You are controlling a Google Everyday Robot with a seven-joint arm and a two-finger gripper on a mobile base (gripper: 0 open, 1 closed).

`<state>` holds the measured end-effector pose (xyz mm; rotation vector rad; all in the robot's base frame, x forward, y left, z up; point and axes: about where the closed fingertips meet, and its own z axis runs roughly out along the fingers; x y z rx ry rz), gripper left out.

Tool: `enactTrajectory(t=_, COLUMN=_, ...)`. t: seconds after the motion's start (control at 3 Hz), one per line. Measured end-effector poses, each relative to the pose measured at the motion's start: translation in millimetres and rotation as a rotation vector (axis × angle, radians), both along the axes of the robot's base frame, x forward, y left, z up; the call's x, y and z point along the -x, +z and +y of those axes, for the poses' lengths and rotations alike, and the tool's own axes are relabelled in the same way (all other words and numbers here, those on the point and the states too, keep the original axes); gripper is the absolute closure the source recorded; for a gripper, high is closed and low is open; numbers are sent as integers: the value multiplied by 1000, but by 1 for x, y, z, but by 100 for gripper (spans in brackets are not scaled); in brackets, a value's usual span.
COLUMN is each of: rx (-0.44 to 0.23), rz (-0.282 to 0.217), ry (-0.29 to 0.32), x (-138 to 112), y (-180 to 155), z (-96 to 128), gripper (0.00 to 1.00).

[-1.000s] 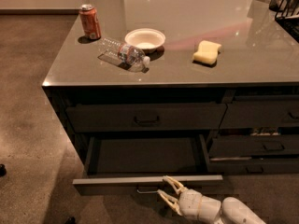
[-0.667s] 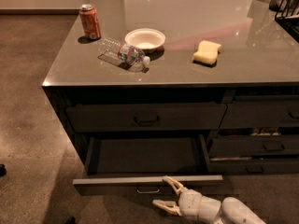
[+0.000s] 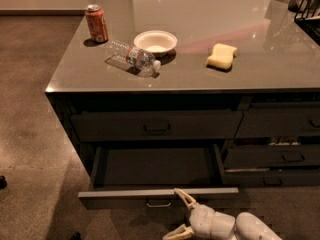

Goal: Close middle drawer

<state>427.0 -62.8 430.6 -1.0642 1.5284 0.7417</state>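
The drawer front's rim [image 3: 174,191] is at the end of my wide-open gripper's upper finger, so next I close the fingers and push beside the bar pull [image 3: 173,201].
The middle drawer [image 3: 158,197] is pulled far out of the dark cabinet, showing its deep empty box and its low flat front with a small bar pull [image 3: 159,203]. My gripper [image 3: 179,215] is low in front of the drawer, just right of the pull. It is open, with the upper fingertip [image 3: 180,194] touching or nearly touching the drawer front and the lower fingertip [image 3: 172,232] spread well below it. It holds nothing.
The closed top drawer [image 3: 157,125] is above. Narrower drawers [image 3: 280,156] stand to the right, one slightly ajar. The countertop [image 3: 260,76] holds a red can [image 3: 96,23], a lying water bottle [image 3: 132,58], a white bowl [image 3: 155,41] and a yellow sponge [image 3: 222,56].
My gripper's fingers have spread wider apart, the lower one dropping down. The drawer has stayed in place.
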Motion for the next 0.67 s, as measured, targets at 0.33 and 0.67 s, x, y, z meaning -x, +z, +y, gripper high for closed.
enactTrajectory(t=0.33, rx=0, rz=0, ry=0, x=0, y=0, z=0, gripper=0)
enactTrajectory(t=0.67, rx=-15, rz=-93, ry=0, x=7, y=27, z=-2, gripper=8)
